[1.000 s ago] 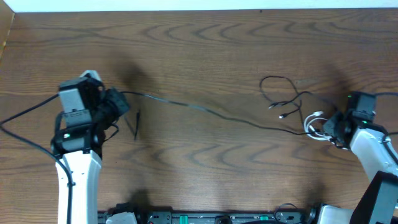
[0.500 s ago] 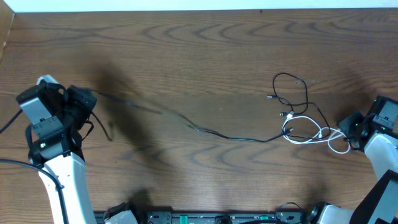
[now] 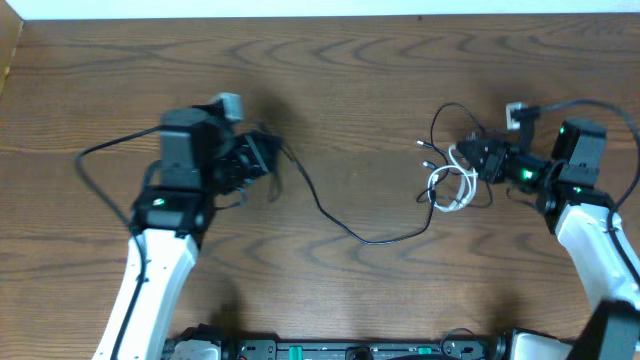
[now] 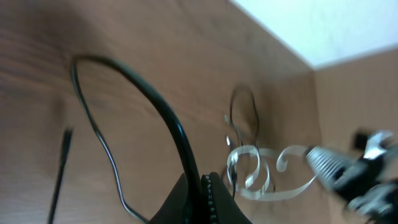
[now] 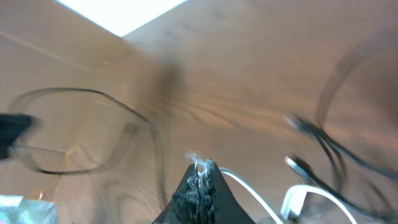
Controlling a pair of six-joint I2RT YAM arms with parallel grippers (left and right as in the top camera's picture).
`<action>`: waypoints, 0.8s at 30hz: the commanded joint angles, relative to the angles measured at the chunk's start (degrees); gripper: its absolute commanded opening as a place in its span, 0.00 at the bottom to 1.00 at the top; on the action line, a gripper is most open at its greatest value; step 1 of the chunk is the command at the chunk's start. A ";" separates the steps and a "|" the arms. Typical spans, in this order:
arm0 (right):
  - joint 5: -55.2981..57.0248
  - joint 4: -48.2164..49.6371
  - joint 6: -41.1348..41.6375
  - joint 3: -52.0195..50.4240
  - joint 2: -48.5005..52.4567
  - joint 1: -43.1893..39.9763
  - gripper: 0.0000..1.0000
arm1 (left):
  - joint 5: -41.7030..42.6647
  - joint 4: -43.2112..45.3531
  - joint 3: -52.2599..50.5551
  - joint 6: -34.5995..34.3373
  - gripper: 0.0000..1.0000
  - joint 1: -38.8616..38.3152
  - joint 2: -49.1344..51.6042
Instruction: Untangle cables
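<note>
The black cable's loops [image 3: 432, 190] pass through the white cable's coil, so the robot's right gripper needs to lift that coil [image 3: 460, 188] clear once the left gripper has set the black cable down and let go of it.
My left gripper [image 3: 268, 158] is shut on the black cable [image 3: 345, 228] left of the table's middle. The cable sags in a slack curve to the right and ends in loops beside the white cable [image 3: 447, 187], a small coil. My right gripper [image 3: 478, 158] is shut on the white cable just above that coil. In the left wrist view the jaws [image 4: 202, 186] pinch the black cable [image 4: 168, 118], and the white coil [image 4: 261, 177] lies beyond. In the right wrist view the jaws [image 5: 200, 171] are closed on the white cable [image 5: 252, 186], with black cable loops [image 5: 329, 149] to the right.
The wooden table [image 3: 340, 70] has a raised wooden wall at the far left [image 3: 10, 50]. Thick black arm cords arc beside the left arm [image 3: 95, 160] and above the right arm [image 3: 575, 103]. A rail with the arm bases runs along the front edge [image 3: 350, 350].
Both arms have swung inward toward the middle. The black cable, stretched out before, now hangs slack in a curve. The white coil has moved left and up with the right gripper.
</note>
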 commanded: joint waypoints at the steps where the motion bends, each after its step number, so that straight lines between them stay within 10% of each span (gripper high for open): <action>1: -3.50 -1.11 4.04 7.76 -7.41 3.13 0.01 | -2.14 0.22 0.46 1.22 0.08 -6.16 3.91; 9: -3.65 9.81 17.88 20.17 -16.22 5.11 0.01 | -2.10 3.37 0.46 1.20 0.46 -17.51 12.37; 17: -3.58 27.17 26.29 21.86 -19.50 5.05 0.01 | -2.14 5.62 0.46 1.20 0.54 -20.02 13.18; 24: -1.55 -5.86 8.76 21.84 -15.61 4.96 0.04 | -3.15 3.61 0.46 1.22 0.54 -20.02 13.18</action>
